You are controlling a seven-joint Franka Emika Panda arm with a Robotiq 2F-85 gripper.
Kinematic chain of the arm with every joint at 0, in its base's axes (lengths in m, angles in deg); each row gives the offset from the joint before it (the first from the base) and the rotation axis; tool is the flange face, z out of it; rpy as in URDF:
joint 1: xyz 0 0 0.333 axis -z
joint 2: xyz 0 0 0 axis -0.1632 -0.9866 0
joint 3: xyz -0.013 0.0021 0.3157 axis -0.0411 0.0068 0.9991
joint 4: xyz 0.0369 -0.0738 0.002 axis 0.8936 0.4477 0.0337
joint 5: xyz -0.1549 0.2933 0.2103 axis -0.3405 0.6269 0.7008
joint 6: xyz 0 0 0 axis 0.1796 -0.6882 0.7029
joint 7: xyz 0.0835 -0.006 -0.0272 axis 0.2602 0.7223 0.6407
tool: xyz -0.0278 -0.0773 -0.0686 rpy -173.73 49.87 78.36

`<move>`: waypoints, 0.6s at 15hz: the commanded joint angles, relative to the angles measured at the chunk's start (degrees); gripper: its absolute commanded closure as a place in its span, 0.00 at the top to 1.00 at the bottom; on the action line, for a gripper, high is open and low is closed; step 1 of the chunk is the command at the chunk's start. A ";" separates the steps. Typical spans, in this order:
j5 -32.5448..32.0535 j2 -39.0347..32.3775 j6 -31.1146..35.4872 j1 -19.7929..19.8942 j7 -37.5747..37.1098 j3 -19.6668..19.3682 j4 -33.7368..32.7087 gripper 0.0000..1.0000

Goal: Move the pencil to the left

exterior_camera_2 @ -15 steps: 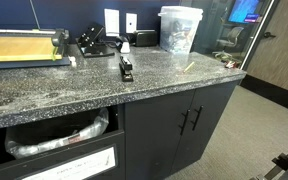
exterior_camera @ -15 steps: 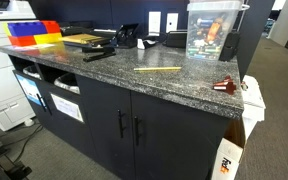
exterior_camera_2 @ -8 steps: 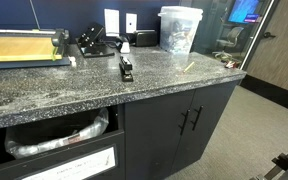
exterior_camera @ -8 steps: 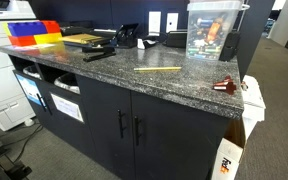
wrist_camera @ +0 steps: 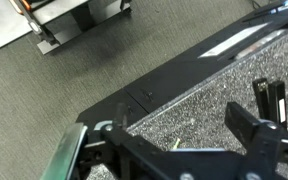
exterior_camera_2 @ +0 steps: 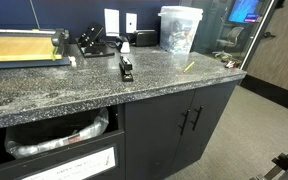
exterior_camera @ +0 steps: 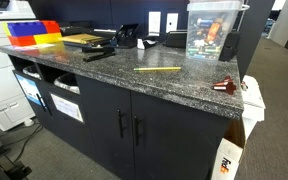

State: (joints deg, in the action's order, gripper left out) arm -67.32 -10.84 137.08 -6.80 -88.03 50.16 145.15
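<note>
My gripper should carry on going down until its fingers straddle the pencil's middle (exterior_camera: 157, 69) and close, as the pencil's tip (wrist_camera: 177, 143) shows between its open fingers, clear of the plastic tub.
The pencil (exterior_camera: 158, 70) is thin and yellow and lies flat on the speckled dark countertop (exterior_camera: 114, 72), near its front edge. It also shows in an exterior view (exterior_camera_2: 188, 67). In the wrist view only its tip (wrist_camera: 177, 145) shows, between the jaws. My gripper (wrist_camera: 179, 135) is open and empty and hangs well above the counter, over the pencil. The gripper and arm do not show in either exterior view.
A dark red cone-shaped object (exterior_camera: 224, 85) lies at the counter's end. A clear plastic tub (exterior_camera: 212, 30) stands behind the pencil. A black stapler-like tool (exterior_camera_2: 126, 68), a paper cutter (exterior_camera_2: 24, 48) and coloured bins (exterior_camera: 32, 33) sit further along.
</note>
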 commanded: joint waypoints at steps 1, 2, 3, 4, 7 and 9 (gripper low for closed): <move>1.49 -13.46 2.31 -0.35 -7.13 0.39 -14.27 1.00; 1.14 -16.75 2.75 -0.47 -8.76 0.30 -17.39 1.00; 0.60 -19.95 3.16 -0.64 -10.42 0.17 -20.53 1.00; -0.14 -23.17 3.05 -0.81 -12.08 -0.07 -23.64 1.00; -1.36 -31.62 2.02 -1.18 -16.59 -0.62 -32.67 1.00; -1.95 -36.52 1.12 -1.24 -18.97 -0.81 -38.37 1.00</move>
State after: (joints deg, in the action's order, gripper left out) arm -67.89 -39.39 141.11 -7.33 -102.65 50.22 118.04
